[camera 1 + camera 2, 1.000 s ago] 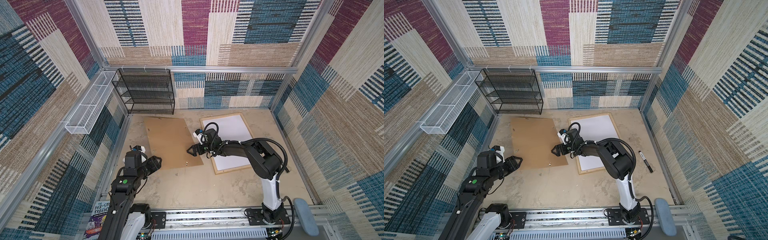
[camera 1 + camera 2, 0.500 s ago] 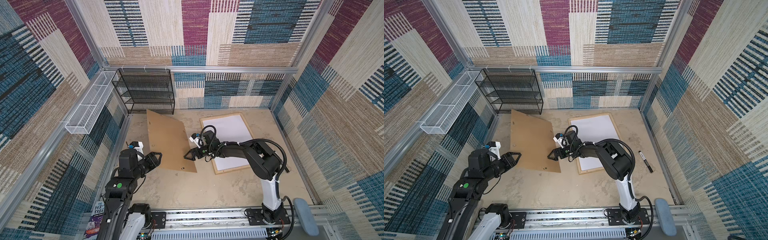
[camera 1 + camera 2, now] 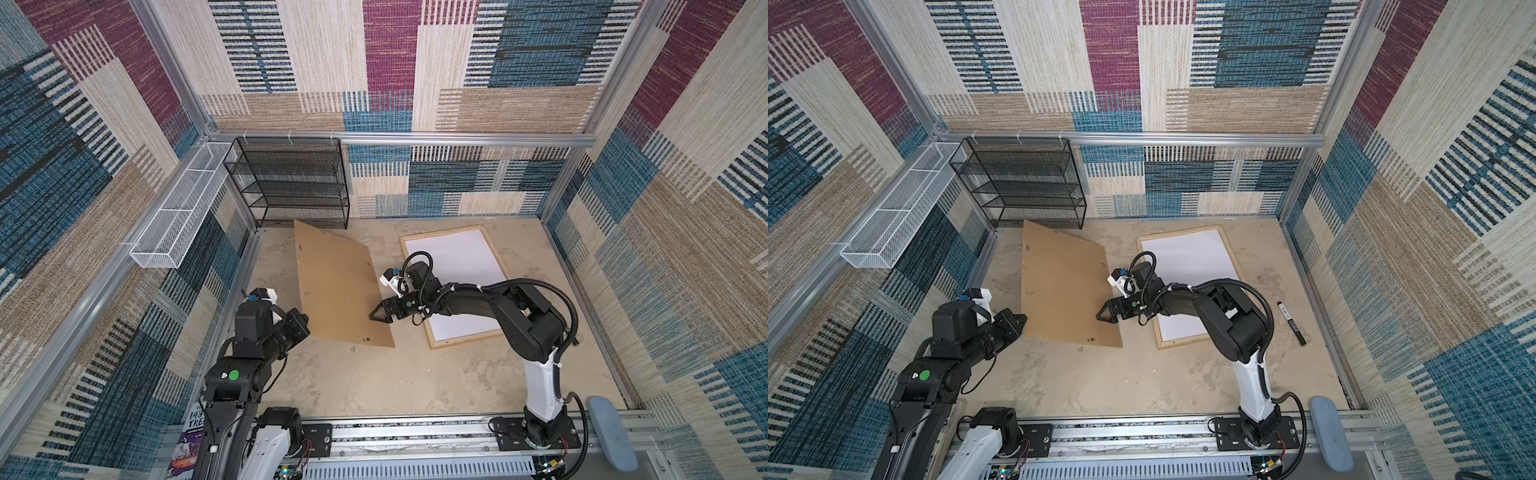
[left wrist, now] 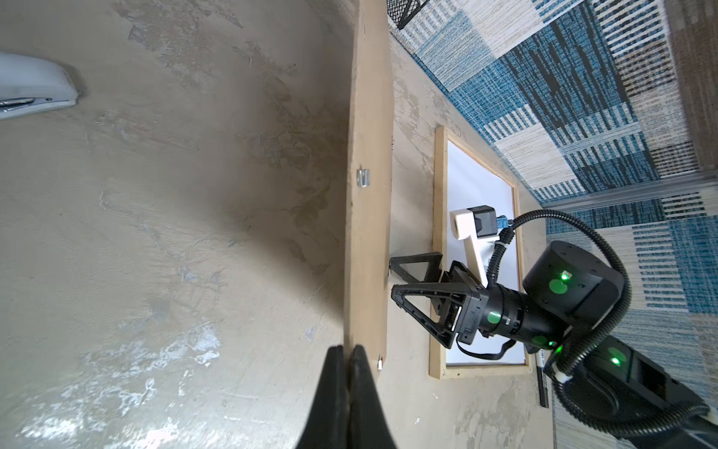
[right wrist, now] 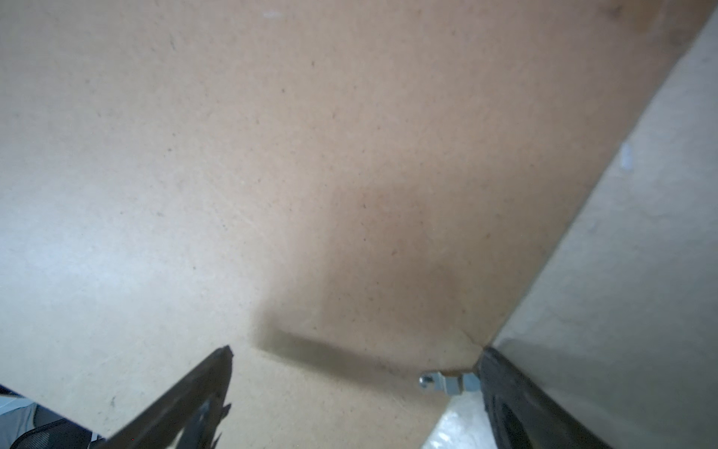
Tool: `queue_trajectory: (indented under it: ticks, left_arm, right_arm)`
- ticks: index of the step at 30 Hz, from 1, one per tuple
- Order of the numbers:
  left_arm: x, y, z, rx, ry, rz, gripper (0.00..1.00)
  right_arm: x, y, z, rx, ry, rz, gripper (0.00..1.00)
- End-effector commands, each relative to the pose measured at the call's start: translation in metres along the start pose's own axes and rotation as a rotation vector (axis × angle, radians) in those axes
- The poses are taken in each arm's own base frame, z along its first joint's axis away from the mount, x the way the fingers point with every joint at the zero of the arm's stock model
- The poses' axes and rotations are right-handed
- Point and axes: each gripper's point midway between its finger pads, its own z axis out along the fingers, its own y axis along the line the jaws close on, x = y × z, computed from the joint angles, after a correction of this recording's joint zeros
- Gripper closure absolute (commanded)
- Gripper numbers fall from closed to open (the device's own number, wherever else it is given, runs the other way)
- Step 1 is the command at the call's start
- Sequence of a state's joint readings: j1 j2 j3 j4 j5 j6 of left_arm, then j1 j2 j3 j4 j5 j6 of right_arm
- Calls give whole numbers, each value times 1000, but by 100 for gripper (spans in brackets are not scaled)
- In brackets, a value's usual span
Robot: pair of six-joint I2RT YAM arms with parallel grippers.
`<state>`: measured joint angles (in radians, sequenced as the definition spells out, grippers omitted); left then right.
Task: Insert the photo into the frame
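Note:
My right gripper is blocking the backing board's way to the frame. It should move back to the frame's left edge before my left gripper moves the board.
The frame point(image 3: 465, 338) point(image 3: 1183, 341) of pale wood lies flat on the floor at the right, filled by a plain white sheet point(image 3: 457, 257). No printed photo shows anywhere, and I cannot tell whether that sheet is the photo. A brown backing board point(image 3: 336, 286) point(image 3: 1063, 291) stands tilted off the floor, left of the frame. My left gripper point(image 3: 305, 322) point(image 4: 347, 350) is shut on the board's near left corner. My right gripper point(image 3: 376, 313) point(image 5: 355, 352) is open, its tips against the board's right edge beside a small metal clip point(image 5: 443, 381).
A black mesh shelf point(image 3: 291, 183) stands at the back and a white wire basket point(image 3: 178, 208) hangs on the left wall. A black marker point(image 3: 1291, 318) lies right of the frame. A blue-grey pad point(image 3: 611, 432) and a book point(image 3: 193, 432) sit by the front rail.
The board has gone from flat on the floor to tilted up on edge. My left gripper has reached its near corner and shut on it. The right gripper has stayed open at the board's right edge.

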<state>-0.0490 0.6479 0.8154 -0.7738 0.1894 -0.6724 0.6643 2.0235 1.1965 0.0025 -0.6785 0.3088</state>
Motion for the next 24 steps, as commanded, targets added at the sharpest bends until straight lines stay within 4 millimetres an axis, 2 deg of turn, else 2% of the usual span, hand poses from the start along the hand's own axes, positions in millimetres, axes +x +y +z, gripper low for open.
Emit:
queue_trajectory:
  ticks: [1,6,12,15,20,24]
  left_arm:
    - [-2,-1,-1,-7,5,42,100]
    - [-3,-9,-11,11,13,77,100]
    - [-11,-23,-38,53,-30,97,100]
    - [-12,-36,-47,102,-24,89,100]
    - [-14,-57,-59,195,-15,67,100]
    - [-14,-74,-66,280,-4,54,100]
  right_arm:
    - [-7,9,-8,6,-2,-33,0]
    - [-28,27,-29,-7,-57,-84,0]
    - [-57,41,-71,-13,-149,-121,0]
    - [-69,35,-96,3,-201,-118,0]
    - [-78,14,-134,64,-268,-94,0]
    - [-78,-1,-144,91,-279,-71,0]
